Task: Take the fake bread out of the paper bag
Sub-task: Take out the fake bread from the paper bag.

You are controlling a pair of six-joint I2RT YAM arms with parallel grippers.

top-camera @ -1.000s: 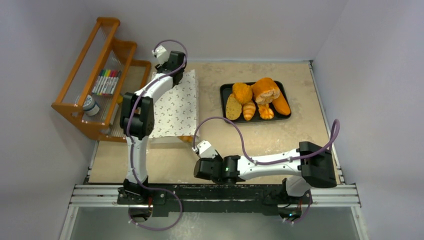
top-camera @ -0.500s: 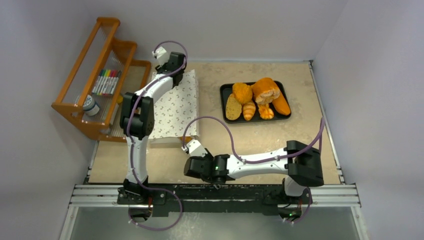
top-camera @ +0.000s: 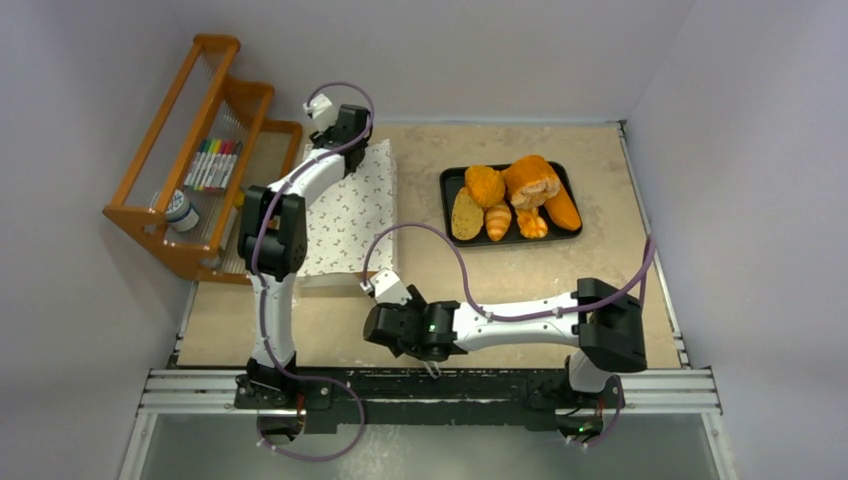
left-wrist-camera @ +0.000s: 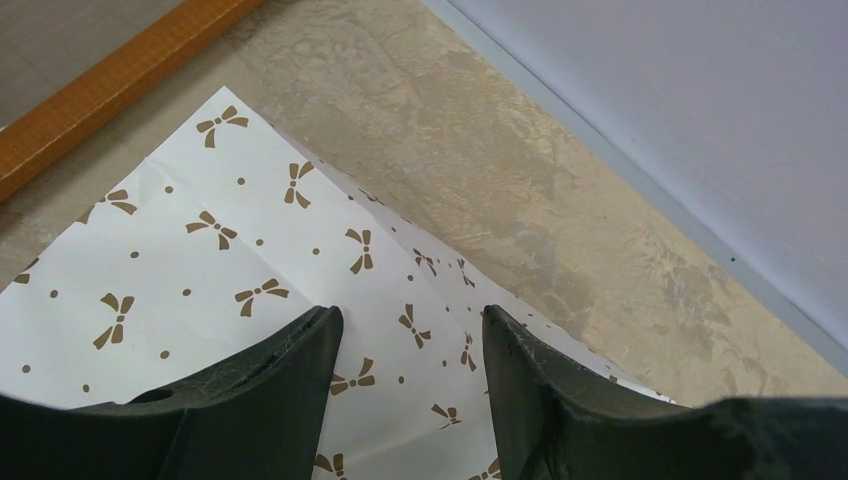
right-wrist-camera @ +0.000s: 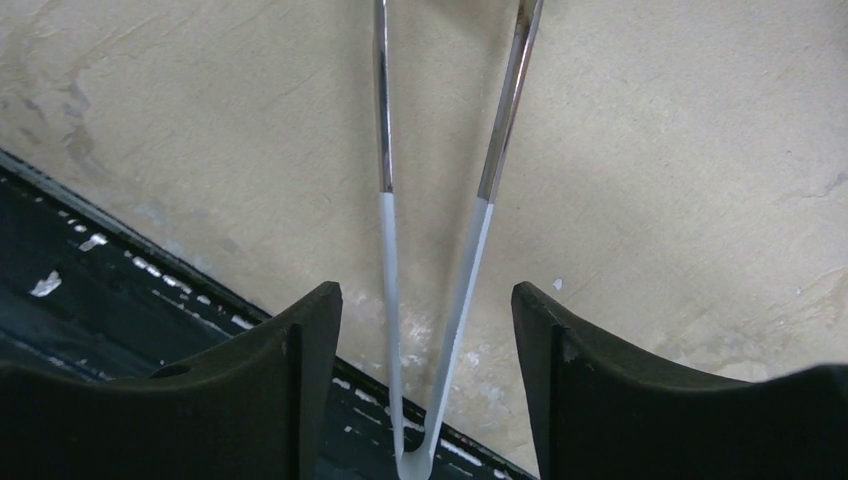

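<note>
My gripper will bring the tongs' arms [right-wrist-camera: 472, 240] together when it squeezes, and they will spread apart again as it loosens, because they meet only at the joined end [right-wrist-camera: 414, 462].
The white paper bag [top-camera: 352, 210] with small brown bow marks lies flat at the table's left. Its far end shows in the left wrist view [left-wrist-camera: 200, 260]. My left gripper [top-camera: 348, 140] is open above that far end, a finger on each side of a crease [left-wrist-camera: 410, 320]. Several orange fake bread pieces [top-camera: 515, 195] lie on the black tray [top-camera: 445, 180]. My right gripper [top-camera: 395, 330] is open near the front edge, by the bag's near end. Metal tongs [right-wrist-camera: 480, 170] with pale handles lie between its fingers [right-wrist-camera: 425, 295], untouched. No bread shows at the bag's mouth.
A wooden rack [top-camera: 160, 225] with markers [top-camera: 212, 165] and a small jar [top-camera: 181, 212] stands at the far left. The black front rail [top-camera: 400, 385] runs under the tongs' joined end [top-camera: 432, 371]. Walls close in the back and right.
My right arm has swung left along the front edge and now stands over the tongs. An orange piece seen at the bag's near end is now covered. The left arm has not moved.
</note>
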